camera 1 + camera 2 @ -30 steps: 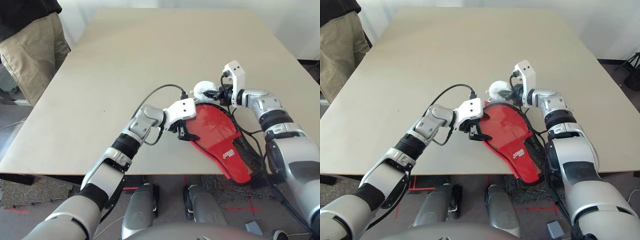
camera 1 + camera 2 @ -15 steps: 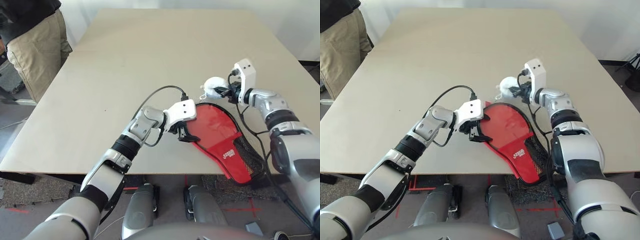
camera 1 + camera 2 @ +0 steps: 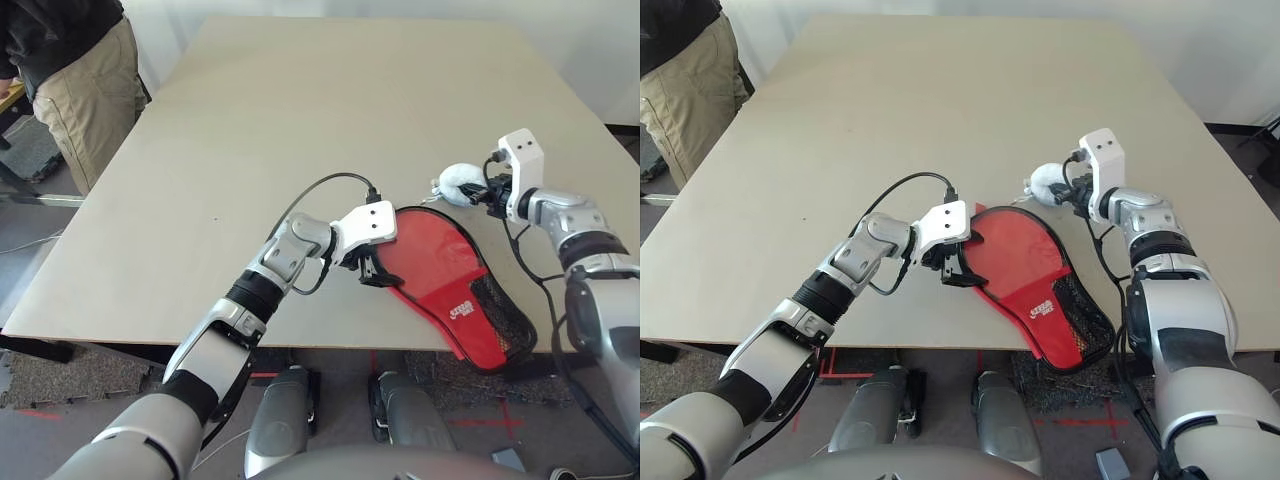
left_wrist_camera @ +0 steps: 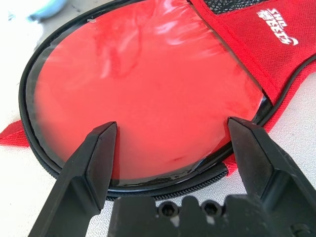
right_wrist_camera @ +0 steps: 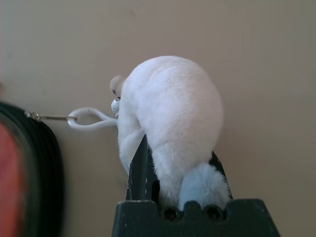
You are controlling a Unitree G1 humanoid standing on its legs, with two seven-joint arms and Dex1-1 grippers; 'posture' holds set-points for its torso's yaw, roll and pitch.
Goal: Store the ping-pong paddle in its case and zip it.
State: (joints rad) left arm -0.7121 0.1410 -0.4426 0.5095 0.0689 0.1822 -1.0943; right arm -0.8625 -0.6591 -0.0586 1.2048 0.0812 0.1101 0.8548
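Observation:
The robot's right gripper should keep pulling along the red case's edge while the white pom-pom's loop [image 5: 89, 119] is taut to the zipper pull, and it should let go beside the mesh pocket [image 3: 504, 312].
The red case [image 3: 462, 312] lies at the table's front edge, its black mesh pocket [image 3: 503, 312] and narrow end hanging over it. Inside its round end shows the ping-pong paddle's red face [image 4: 148, 79]; the handle is hidden under the logo flap. My left gripper [image 3: 371, 270] is open, its fingers [image 4: 91, 165] set on the near rim of the round end. To the right of the case, my right gripper [image 3: 482, 193] is shut on the white pom-pom [image 5: 170, 111], whose loop and thin pull stretch taut to the black zipper edge [image 5: 47, 143].
A person in khaki trousers [image 3: 85, 85] stands beyond the table's far left corner. The pale table [image 3: 300, 100] spreads wide behind both arms. Black cables trail from each wrist.
My right gripper has moved to the right and away from the case's round end, carrying the pom-pom and drawing its pull taut. The left arm holds still at the rim.

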